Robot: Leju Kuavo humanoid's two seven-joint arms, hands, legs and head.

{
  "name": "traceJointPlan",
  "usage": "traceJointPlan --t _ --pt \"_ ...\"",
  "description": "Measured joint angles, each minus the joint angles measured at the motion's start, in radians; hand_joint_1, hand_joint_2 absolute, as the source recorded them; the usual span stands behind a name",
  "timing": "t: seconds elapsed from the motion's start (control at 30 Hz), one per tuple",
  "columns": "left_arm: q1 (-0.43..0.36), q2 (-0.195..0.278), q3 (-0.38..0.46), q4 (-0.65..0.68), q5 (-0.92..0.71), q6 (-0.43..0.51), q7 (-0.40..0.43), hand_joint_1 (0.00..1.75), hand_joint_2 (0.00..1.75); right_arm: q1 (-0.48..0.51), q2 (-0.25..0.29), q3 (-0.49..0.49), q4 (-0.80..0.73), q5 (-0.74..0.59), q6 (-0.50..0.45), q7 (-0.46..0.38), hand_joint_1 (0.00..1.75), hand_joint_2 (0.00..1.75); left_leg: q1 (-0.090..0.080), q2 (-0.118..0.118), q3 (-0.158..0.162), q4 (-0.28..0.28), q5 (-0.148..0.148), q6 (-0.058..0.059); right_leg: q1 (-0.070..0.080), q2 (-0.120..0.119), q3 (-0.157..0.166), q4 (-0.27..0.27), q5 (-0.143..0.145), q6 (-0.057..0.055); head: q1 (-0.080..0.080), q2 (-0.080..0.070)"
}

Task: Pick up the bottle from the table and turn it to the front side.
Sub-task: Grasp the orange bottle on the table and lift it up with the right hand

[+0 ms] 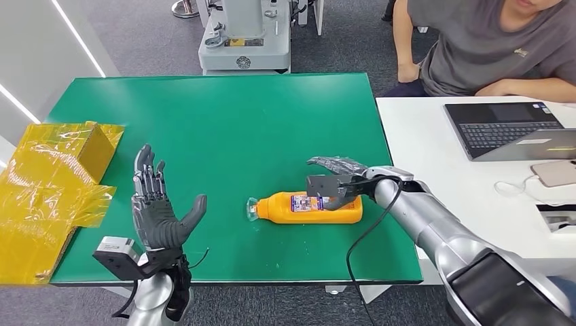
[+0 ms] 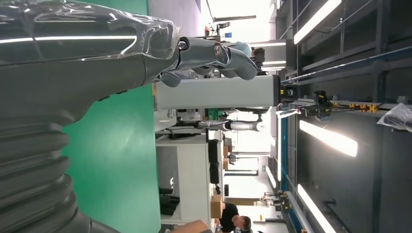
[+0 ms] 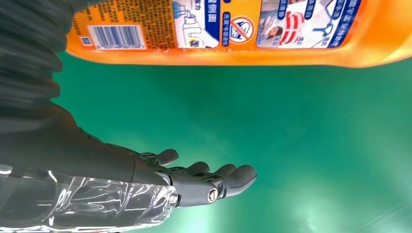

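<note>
I should expect a large front label hidden on the bottom side of the orange bottle (image 1: 311,209) when I turn it, since the barcode label (image 1: 308,203) on it faces up.
An orange bottle (image 1: 309,208) lies on its side on the green table (image 1: 224,122), its clear cap toward my left and its label with a barcode facing up. The right wrist view has the bottle (image 3: 233,34) close, label side toward the camera. My right hand (image 1: 337,178) hovers just over the far side of the bottle's base end, fingers stretched out and apart, holding nothing. In the right wrist view my right hand (image 3: 194,182) has a strip of green table between it and the bottle. My left hand (image 1: 157,207) is raised at the table's near left, palm open, fingers spread.
Crumpled yellow plastic wrap (image 1: 51,183) covers a box at the table's left edge. A white desk (image 1: 435,146) with a laptop (image 1: 513,129) adjoins on the right, where a person (image 1: 489,44) sits. A grey machine base (image 1: 244,41) stands behind the table.
</note>
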Motion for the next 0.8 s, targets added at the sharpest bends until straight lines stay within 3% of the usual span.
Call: traceJointPlan --t 0.8 --pt "0.0 -0.001 0.0 0.015 0.001 -0.014 0.0 0.0 1.75 0.025 -0.019 0.046 0.042 0.009 0.011 0.026 0.0 1.75 0.0 0.0 0.0 0.001 0.001 0.0 0.0 0.0 0.0 0.0 0.001 0.0 0.0 0.0"
